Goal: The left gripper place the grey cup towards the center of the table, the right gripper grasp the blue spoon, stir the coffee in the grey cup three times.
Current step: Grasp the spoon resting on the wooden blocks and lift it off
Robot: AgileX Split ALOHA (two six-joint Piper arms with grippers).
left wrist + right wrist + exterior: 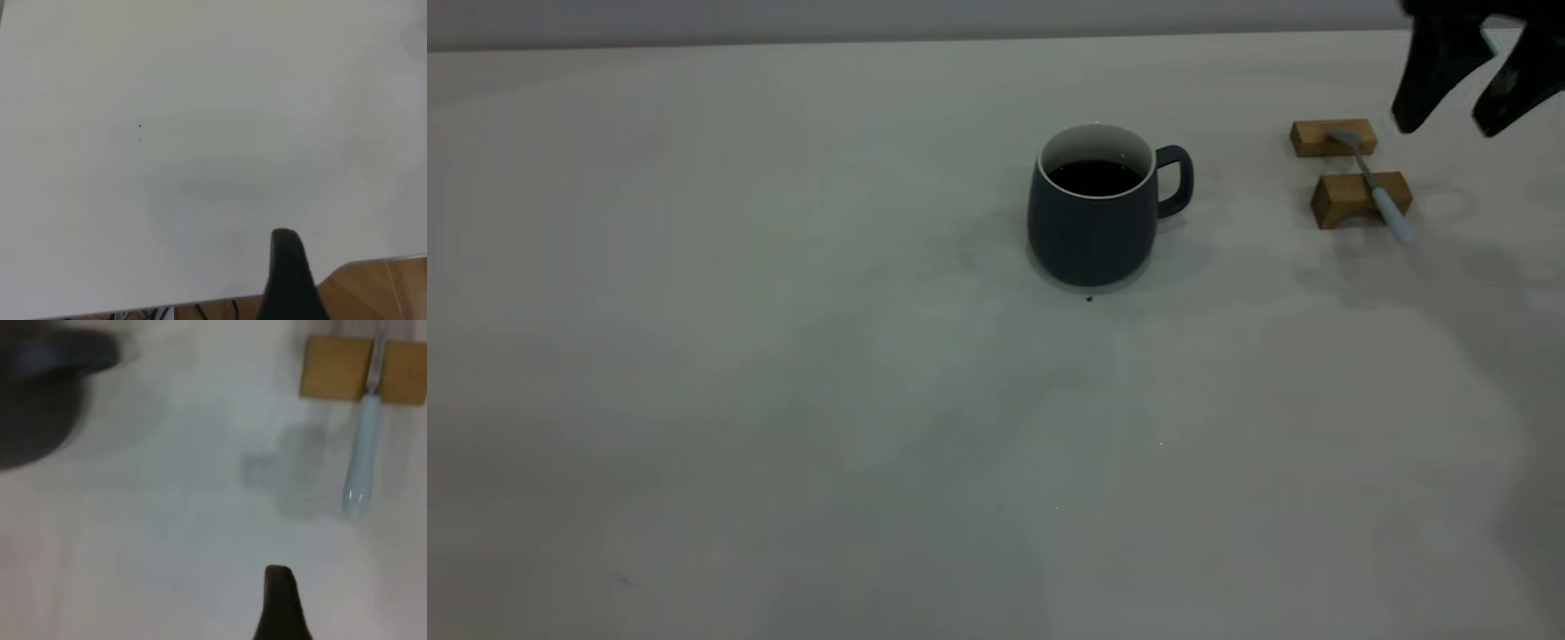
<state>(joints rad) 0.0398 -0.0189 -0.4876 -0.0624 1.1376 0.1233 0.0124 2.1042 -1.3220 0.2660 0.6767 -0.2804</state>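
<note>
My right gripper is going down open toward the blue spoon's handle (1399, 224), which sticks out free past the near wooden block. It should keep going down until its fingers are on both sides of that handle (1389, 210).
The grey cup (1092, 227) stands upright near the middle of the table (783, 400), handle toward the right, with black coffee (1096, 176) inside. The blue spoon (1378, 188) lies across two wooden blocks at the right, bowl on the far one. My right gripper (1448, 127) hangs open in the air above and right of the spoon, holding nothing. The right wrist view shows the spoon (360, 453) and the blurred cup (40, 400). The left wrist view shows one dark fingertip (287, 260) over bare table; that gripper is open, away from the cup.
The far wooden block (1332, 138) and near wooden block (1356, 197) carry the spoon. A tiny dark speck (1088, 299) lies just in front of the cup. In the left wrist view the table's edge (373, 260) runs past wooden floor (387, 293).
</note>
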